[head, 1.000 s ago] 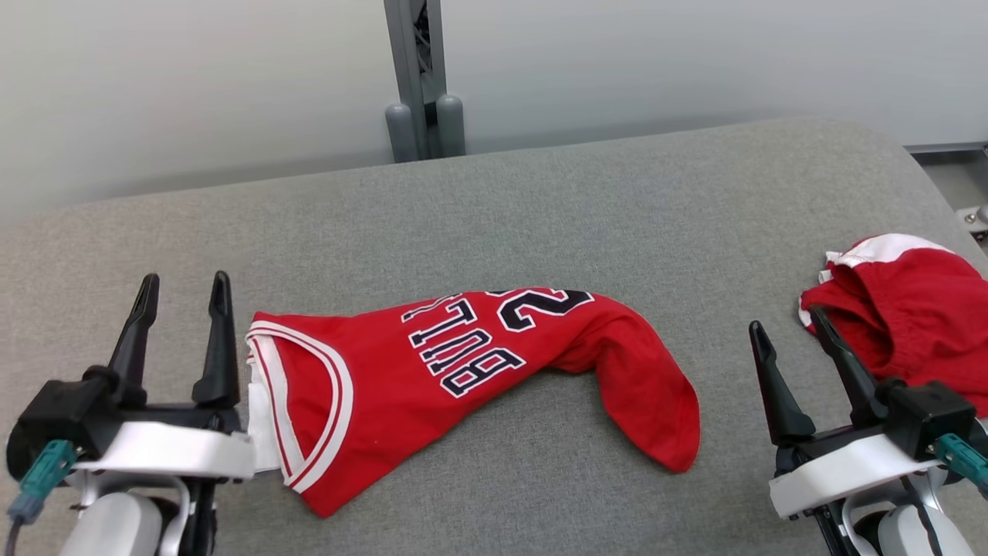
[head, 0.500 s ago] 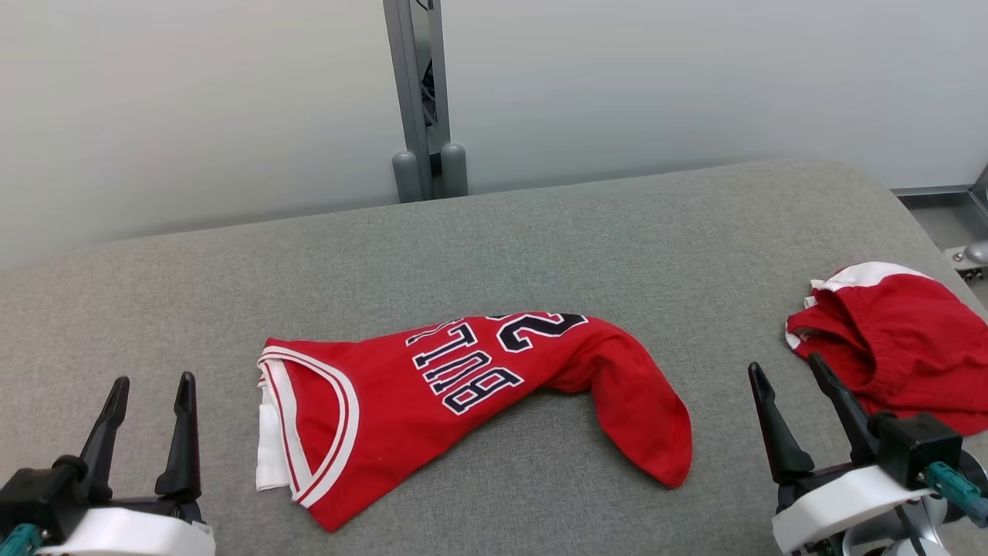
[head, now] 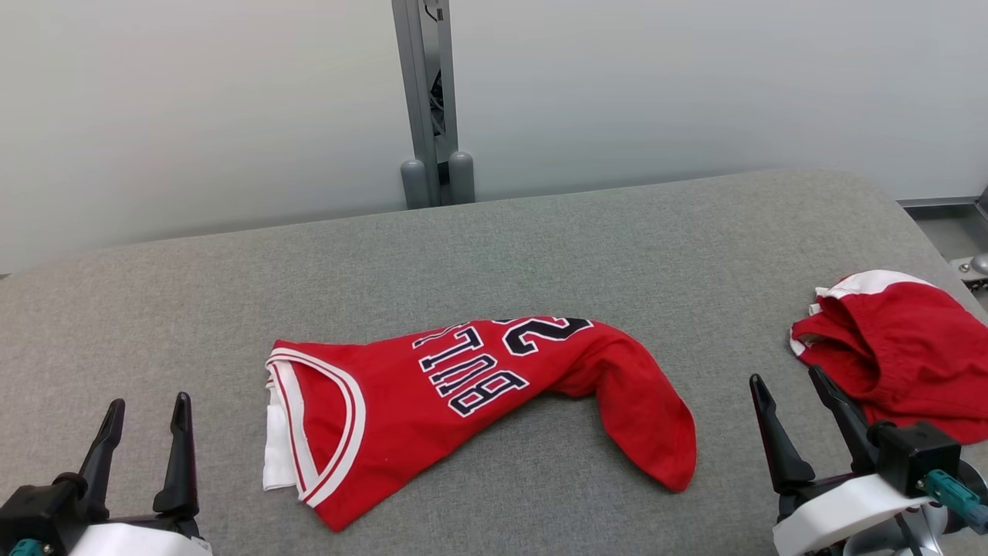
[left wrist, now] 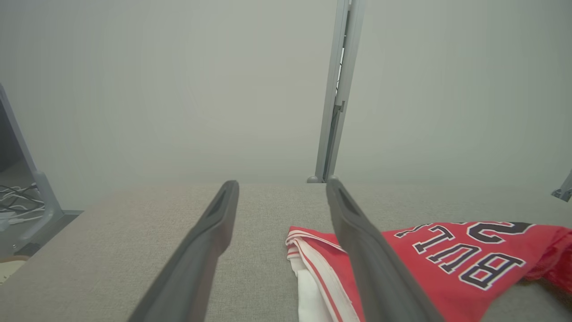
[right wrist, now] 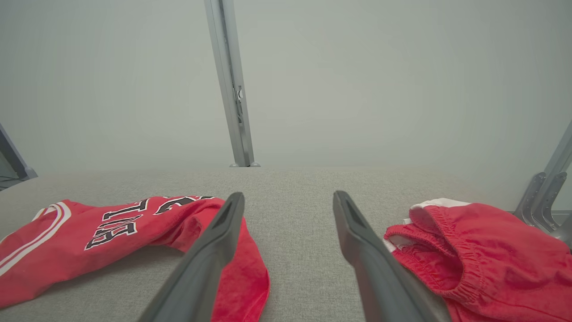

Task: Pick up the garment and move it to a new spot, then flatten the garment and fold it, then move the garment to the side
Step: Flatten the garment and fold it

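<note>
I expect the red jersey (head: 400, 389) to spread out wider and show hidden lettering when I lift it, because the dark lettering is cut off at the jersey's far edge.
The garment, a red jersey (head: 463, 401) with white trim and dark lettering, lies crumpled and partly folded over itself in the middle of the grey padded table (head: 540, 247). My left gripper (head: 149, 401) is open near the front left edge, a short way left of the jersey's collar and not touching it. The left wrist view has the open left gripper (left wrist: 282, 182) with the collar end of the jersey (left wrist: 447, 264) showing between its fingers and behind the right one. My right gripper (head: 786, 376) is open at the front right, between the jersey's hem and the red shorts. The right gripper (right wrist: 288, 194) holds nothing.
Red shorts (head: 903, 347) with a white band lie bunched at the table's right edge, close to my right gripper; they also show in the right wrist view as the shorts (right wrist: 491, 250). A grey upright post (head: 432, 100) stands behind the table's far edge against a pale wall.
The head camera has tilted up, shifting the whole picture. My left gripper has drawn back from the jersey's collar toward the near left corner. The jersey has not moved.
</note>
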### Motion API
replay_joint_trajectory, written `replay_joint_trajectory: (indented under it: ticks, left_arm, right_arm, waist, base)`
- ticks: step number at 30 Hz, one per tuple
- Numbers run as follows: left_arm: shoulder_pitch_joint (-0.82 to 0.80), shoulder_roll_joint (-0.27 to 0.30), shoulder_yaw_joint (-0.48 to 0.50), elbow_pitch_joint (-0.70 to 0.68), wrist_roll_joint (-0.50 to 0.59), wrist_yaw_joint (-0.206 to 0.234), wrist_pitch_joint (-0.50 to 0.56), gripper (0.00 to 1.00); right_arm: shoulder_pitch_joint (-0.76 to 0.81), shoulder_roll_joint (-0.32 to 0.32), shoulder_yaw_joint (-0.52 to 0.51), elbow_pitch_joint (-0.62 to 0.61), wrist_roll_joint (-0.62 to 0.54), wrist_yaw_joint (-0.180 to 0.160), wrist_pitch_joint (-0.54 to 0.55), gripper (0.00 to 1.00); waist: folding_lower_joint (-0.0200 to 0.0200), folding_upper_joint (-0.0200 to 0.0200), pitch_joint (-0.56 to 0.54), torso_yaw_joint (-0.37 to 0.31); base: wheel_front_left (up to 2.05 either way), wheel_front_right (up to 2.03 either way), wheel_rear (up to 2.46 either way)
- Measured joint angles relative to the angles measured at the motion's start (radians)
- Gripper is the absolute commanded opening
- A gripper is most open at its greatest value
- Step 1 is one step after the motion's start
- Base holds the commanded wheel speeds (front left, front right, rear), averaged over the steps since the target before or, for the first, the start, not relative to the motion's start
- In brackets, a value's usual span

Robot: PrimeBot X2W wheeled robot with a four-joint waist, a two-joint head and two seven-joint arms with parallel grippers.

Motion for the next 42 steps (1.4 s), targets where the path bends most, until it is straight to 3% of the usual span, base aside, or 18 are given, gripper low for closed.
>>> replay_joint_trajectory:
  ticks: [16, 27, 38, 39, 40, 41, 42]
  left_arm:
    - [-0.011, -0.004, -0.042, -0.024, 0.003, 0.021, 0.045, 1.0]
    - [-0.101, -0.069, -0.227, 0.114, -0.024, -0.076, 0.271, 1.0]
    - [-0.195, -0.073, -0.245, 0.379, -0.055, -0.124, 0.312, 1.0]
    - [-0.204, -0.073, -0.249, 0.391, -0.057, -0.131, 0.316, 0.93]
    - [-0.212, -0.072, -0.253, 0.397, -0.06, -0.137, 0.321, 0.62]
    - [-0.219, -0.071, -0.256, 0.399, -0.06, -0.142, 0.321, 0.21]
    - [-0.222, -0.07, -0.258, 0.399, -0.061, -0.144, 0.321, 0.0]
  right_arm:
    - [-0.003, 0.0, 0.003, -0.007, 0.0, 0.0, 0.004, 1.0]
    - [-0.021, 0.001, 0.05, -0.004, 0.008, 0.0, 0.004, 1.0]
    - [-0.049, -0.009, 0.058, 0.016, 0.025, 0.0, -0.016, 1.0]
    - [-0.053, -0.009, 0.058, 0.019, 0.028, 0.0, -0.018, 1.0]
    - [-0.058, -0.009, 0.057, 0.023, 0.028, 0.0, -0.023, 1.0]
    - [-0.062, -0.01, 0.055, 0.025, 0.029, 0.0, -0.024, 1.0]
    - [-0.063, -0.01, 0.053, 0.027, 0.03, 0.0, -0.025, 1.0]
  waist:
    - [0.0, 0.0, 0.004, 0.019]
    - [0.0, 0.0, 0.039, -0.002]
    - [0.0, 0.0, 0.116, -0.063]
    - [0.0, 0.0, 0.121, -0.066]
    - [0.0, 0.0, 0.124, -0.069]
    - [0.0, 0.0, 0.127, -0.071]
    - [0.0, 0.0, 0.129, -0.071]
  base:
    - [0.0, 0.0, 0.0]
    - [0.0, 0.0, 0.0]
    - [0.0, 0.0, 0.0]
    - [0.0, 0.0, 0.0]
    - [0.0, 0.0, 0.0]
    - [0.0, 0.0, 0.0]
    - [0.0, 0.0, 0.0]
